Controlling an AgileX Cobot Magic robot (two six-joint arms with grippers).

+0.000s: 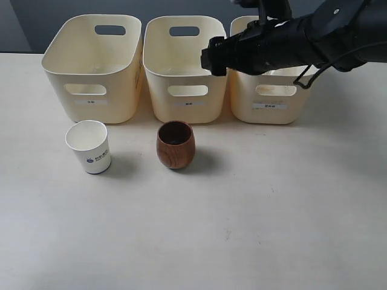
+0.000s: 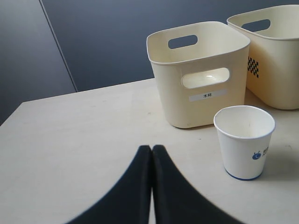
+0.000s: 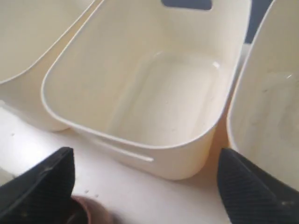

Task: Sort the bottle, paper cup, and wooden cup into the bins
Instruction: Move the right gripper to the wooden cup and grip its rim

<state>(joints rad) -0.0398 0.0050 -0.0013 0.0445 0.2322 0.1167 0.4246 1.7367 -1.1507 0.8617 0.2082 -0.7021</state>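
Note:
The tabletop shows just the cups and my arm covers one bin's opening (image 1: pixel 278 61), so I should expect the bottle to be hidden inside that bin.
The white paper cup (image 1: pixel 89 147) with a blue logo stands upright in front of the left bin (image 1: pixel 94 66). The brown wooden cup (image 1: pixel 176 144) stands upright in front of the middle bin (image 1: pixel 184 69). My right gripper (image 1: pixel 211 58) hangs over the middle bin's front right corner, reaching in from the right across the right bin (image 1: pixel 266 103). It is open and holds nothing (image 3: pixel 145 156), with the wooden cup's rim (image 3: pixel 86 212) below one finger. My left gripper (image 2: pixel 152 150) is shut and empty, well short of the paper cup (image 2: pixel 244 140) and out of the exterior view. The bottle shows in no view.
The bins stand side by side along the back of the pale table (image 1: pixel 242 229). The right arm's black body covers much of the right bin's opening. A dark wall (image 2: pixel 93 42) rises behind the table's far edge.

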